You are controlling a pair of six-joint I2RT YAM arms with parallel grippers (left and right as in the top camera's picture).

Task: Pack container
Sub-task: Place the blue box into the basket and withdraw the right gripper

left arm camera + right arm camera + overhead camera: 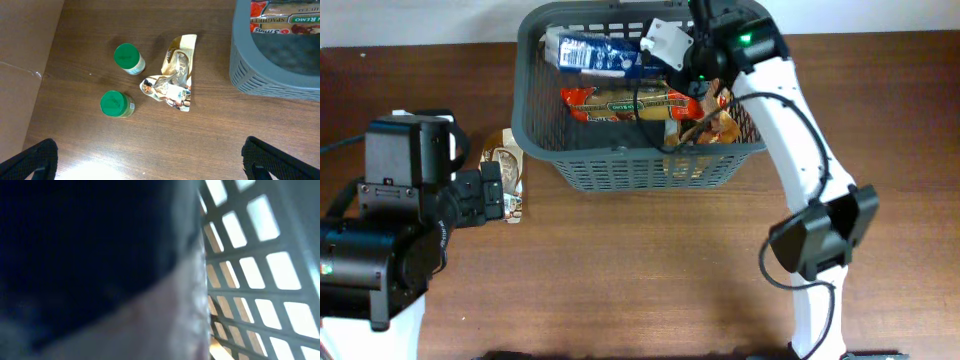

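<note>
The blue and white packet (602, 55) is inside the container's rim, so my right gripper should keep lowering it toward the spaghetti packet (625, 104) and let go of it there.
The dark grey lattice container (620, 170) stands at the back middle of the table. It holds a blue and white packet (595, 52), a red and yellow spaghetti packet (620, 102) and a brown packet (715, 122). My right gripper (698, 88) reaches down into its right side, by the brown packet. The right wrist view is filled by a dark blurred surface, with the lattice wall (260, 255) beside it, so its fingers are hidden. My left gripper (150, 160) is open and empty above the table, near a crumpled packet (175, 72).
Two green-lidded jars (129, 57) (116, 103) stand left of the crumpled packet (510, 175). The container's corner (260, 80) shows at the upper right of the left wrist view. A cardboard surface (25, 50) lies at the left.
</note>
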